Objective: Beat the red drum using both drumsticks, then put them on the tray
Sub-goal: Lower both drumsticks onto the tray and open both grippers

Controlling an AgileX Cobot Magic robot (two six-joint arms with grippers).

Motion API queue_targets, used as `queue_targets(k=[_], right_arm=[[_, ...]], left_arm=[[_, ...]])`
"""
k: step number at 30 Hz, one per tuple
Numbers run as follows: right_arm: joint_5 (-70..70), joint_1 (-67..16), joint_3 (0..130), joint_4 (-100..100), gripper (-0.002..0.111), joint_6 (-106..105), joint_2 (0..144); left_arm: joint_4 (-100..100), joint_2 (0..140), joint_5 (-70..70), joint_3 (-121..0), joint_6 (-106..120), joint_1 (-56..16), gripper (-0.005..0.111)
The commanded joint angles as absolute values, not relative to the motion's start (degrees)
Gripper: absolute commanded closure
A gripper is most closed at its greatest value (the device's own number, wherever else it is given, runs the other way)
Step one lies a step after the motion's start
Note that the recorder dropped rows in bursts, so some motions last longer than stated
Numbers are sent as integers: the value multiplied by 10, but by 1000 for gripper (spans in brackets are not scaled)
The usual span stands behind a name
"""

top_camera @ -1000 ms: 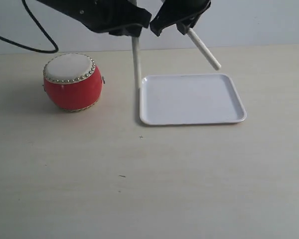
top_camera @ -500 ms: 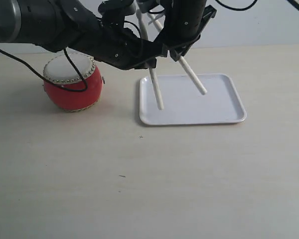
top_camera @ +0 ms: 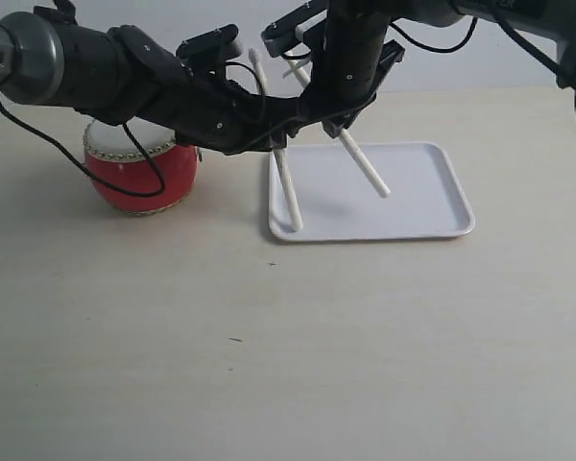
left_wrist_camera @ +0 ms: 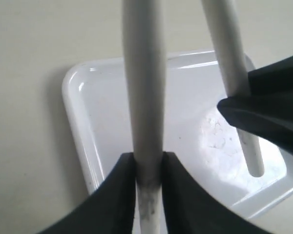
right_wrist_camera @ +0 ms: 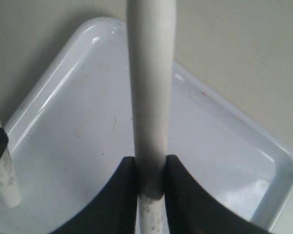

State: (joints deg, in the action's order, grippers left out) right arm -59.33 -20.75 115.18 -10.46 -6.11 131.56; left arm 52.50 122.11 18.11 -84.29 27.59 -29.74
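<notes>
The drumstick in my left gripper has its tip over the white tray (top_camera: 297, 223). I should keep lowering the drumstick until it meets the tray's bottom (top_camera: 315, 213), then let go of it.
The red drum (top_camera: 139, 178) stands at the left, its cream top partly hidden behind my left arm. The white tray (top_camera: 422, 192) lies to its right. My left gripper (top_camera: 274, 136) (left_wrist_camera: 149, 170) is shut on one drumstick (top_camera: 288, 192) (left_wrist_camera: 144, 87), which slants down with its tip at the tray's front left corner. My right gripper (top_camera: 341, 120) (right_wrist_camera: 150, 175) is shut on the other drumstick (top_camera: 367, 165) (right_wrist_camera: 150, 87), whose tip hangs over the middle of the tray (right_wrist_camera: 224, 146). Whether either tip touches the tray (left_wrist_camera: 102, 122) I cannot tell.
The pale tabletop (top_camera: 288, 346) stretches out in front of drum and tray. Both black grippers meet closely above the tray's back left part. A black cable (top_camera: 38, 139) loops beside the drum.
Both arms have come down from the top of the view and forward over the tray. The left stick's tip moved to the tray's front left corner; the right stick lowered a good way, bringing its tip over the middle of the tray.
</notes>
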Motion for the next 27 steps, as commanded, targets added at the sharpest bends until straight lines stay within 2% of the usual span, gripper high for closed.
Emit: queue_targets(k=[1,13,27], right_arm=[[-583,-209,1151,-90,108,-62,1325],[-583,-209,1151,-91,108,-63,1392],[-590,-209,1151,-91,108,-63,1410]], left_arm=[[521,1242,183,-848,290,-296,107],[520,1253,233,-861,299,-285,107],[527,1332,368,-946,290,-274,107]])
